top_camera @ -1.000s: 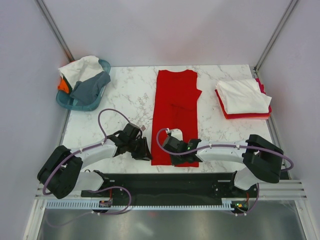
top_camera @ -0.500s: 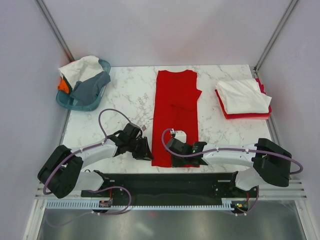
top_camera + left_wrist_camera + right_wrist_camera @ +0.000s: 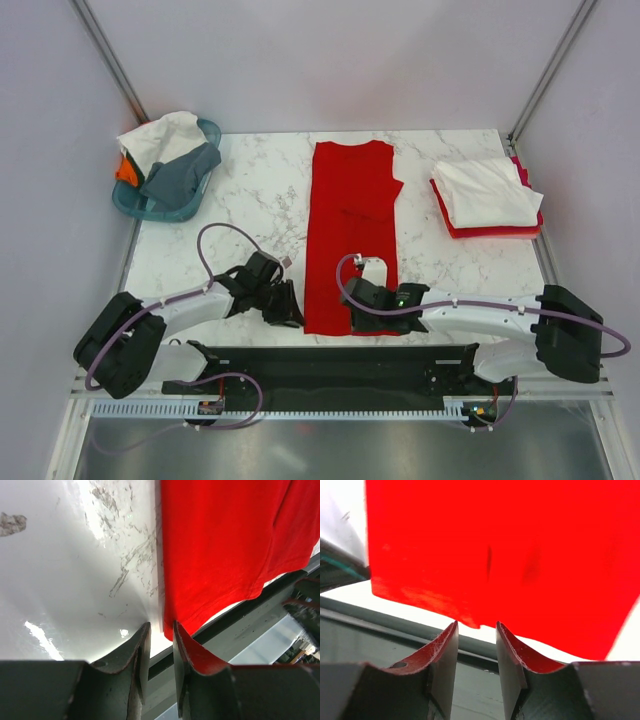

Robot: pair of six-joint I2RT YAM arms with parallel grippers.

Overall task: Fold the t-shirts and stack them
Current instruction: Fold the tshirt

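The red t-shirt is lying in a long flat strip [image 3: 350, 205], so when I carry its near hem [image 3: 326, 331], it will fold over while the t-shirt's far end stays in place.
A bright red t-shirt [image 3: 350, 230] lies flat as a long strip down the middle of the marble table, its hem at the near edge. My left gripper [image 3: 291, 313] sits low at the shirt's near left corner. In the left wrist view its jaws [image 3: 161, 628] stand a little apart with nothing between them, and the red corner [image 3: 225, 545] lies just past the tips. My right gripper [image 3: 363, 320] is at the near hem. Its jaws [image 3: 476, 626] are open and empty, just short of the red hem [image 3: 510, 545].
A folded stack sits at the right, a white tee [image 3: 487, 190] on a red one [image 3: 492, 232]. A teal basket [image 3: 138, 206] at the far left holds white [image 3: 160, 135], grey [image 3: 182, 172] and orange [image 3: 125, 170] shirts. The black table rail [image 3: 330, 360] runs just in front of both grippers.
The right arm's elbow has swung out to the right and its gripper has moved right along the hem; its jaws shut and then opened again. The left arm has barely moved.
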